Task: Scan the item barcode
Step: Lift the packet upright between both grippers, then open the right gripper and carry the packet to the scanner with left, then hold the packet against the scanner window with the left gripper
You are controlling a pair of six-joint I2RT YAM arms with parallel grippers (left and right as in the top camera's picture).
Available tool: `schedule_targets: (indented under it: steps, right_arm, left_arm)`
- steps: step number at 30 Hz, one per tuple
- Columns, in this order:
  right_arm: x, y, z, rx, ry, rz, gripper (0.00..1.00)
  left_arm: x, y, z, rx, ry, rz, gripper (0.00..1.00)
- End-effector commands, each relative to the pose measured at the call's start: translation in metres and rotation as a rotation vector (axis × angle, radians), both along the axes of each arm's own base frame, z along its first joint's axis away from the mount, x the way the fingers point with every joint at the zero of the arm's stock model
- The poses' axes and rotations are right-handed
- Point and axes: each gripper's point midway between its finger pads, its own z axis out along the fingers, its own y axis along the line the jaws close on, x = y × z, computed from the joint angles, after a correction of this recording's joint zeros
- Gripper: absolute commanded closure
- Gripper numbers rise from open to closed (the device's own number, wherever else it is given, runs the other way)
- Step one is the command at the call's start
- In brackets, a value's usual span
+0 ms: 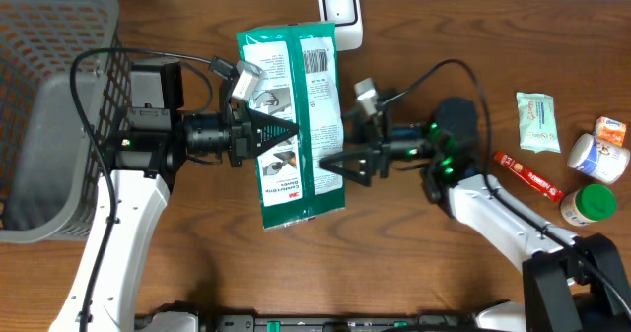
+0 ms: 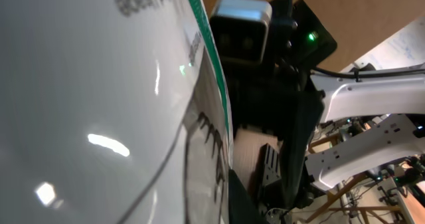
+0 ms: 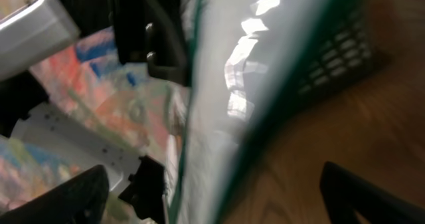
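Observation:
Next, I bring the packet to the scanner (image 1: 340, 7) with my left gripper and turn the barcode down, because the packet's barcode (image 1: 315, 61) faces up, away from the white scanner.
The item is a flat white packet with green edges (image 1: 296, 125), held off the table with its printed side up and its barcode (image 1: 317, 58) near the top end. My left gripper (image 1: 288, 132) is shut on the packet's left edge. In the left wrist view the packet (image 2: 99, 104) fills the left side, and the pinch itself is mostly hidden by it. My right gripper (image 1: 333, 164) is open at the packet's right edge, and its two fingers (image 3: 73, 197) stand wide apart around the packet (image 3: 265, 71). A white scanner (image 1: 340, 15) stands at the table's far edge, just beyond the packet's top.
A grey mesh basket (image 1: 49, 115) fills the left side. At the right lie a pale green sachet (image 1: 537, 121), a red tube (image 1: 527, 172), a blue-and-white bottle (image 1: 598, 150) and a green-lidded jar (image 1: 589, 204).

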Motion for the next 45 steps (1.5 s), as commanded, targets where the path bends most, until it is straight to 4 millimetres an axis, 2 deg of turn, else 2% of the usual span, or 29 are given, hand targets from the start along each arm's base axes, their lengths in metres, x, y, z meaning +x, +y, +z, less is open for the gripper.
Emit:
schedule_targets:
  steps: [1, 3, 6, 9, 12, 16, 20, 23, 28, 33, 40, 45]
  right_arm:
    - [0.015, -0.021, 0.001, -0.008, 0.024, -0.056, 0.01]
    - [0.028, -0.038, -0.009, -0.029, 0.077, -0.111, 0.01]
    - [0.04, -0.055, -0.02, -0.051, 0.149, -0.165, 0.01]
    - [0.051, -0.075, -0.029, -0.061, 0.224, -0.223, 0.01]
    - [0.062, -0.101, -0.039, -0.066, 0.311, -0.298, 0.01]
    - [0.07, -0.124, -0.049, -0.068, 0.402, -0.363, 0.01]
    - [0.073, -0.137, -0.055, -0.07, 0.444, -0.401, 0.01]
    - [0.076, -0.14, -0.056, -0.072, 0.445, -0.422, 0.01]
    - [0.076, -0.14, -0.056, -0.073, 0.445, -0.422, 0.01]
    - [0.076, -0.14, -0.056, -0.073, 0.445, -0.422, 0.01]
    - [0.076, -0.14, -0.056, -0.073, 0.445, -0.422, 0.01]
    - [0.076, -0.14, -0.056, -0.073, 0.445, -0.422, 0.01]
  left_arm:
    - [0.005, 0.002, 0.002, 0.027, -0.047, 0.025, 0.93]
    - [0.024, 0.013, -0.013, 0.14, -0.024, 0.162, 0.93]
    - [0.033, 0.022, -0.015, 0.241, -0.057, 0.258, 0.93]
    - [0.039, 0.03, -0.008, 0.369, -0.07, 0.35, 0.93]
    - [0.035, 0.032, 0.007, 0.503, -0.114, 0.373, 0.93]
    - [0.033, 0.037, 0.021, 0.709, -0.16, 0.418, 0.93]
    - [0.035, 0.034, 0.028, 0.846, -0.229, 0.405, 0.93]
    - [0.05, 0.035, 0.029, 0.948, -0.298, 0.441, 0.93]
    - [0.088, 0.02, 0.023, 1.072, -0.479, 0.429, 0.93]
    - [0.136, 0.004, 0.004, 1.181, -0.625, 0.404, 0.93]
    - [0.201, -0.019, -0.038, 1.274, -0.778, 0.367, 0.93]
    - [0.244, -0.03, -0.079, 1.354, -0.87, 0.363, 0.93]
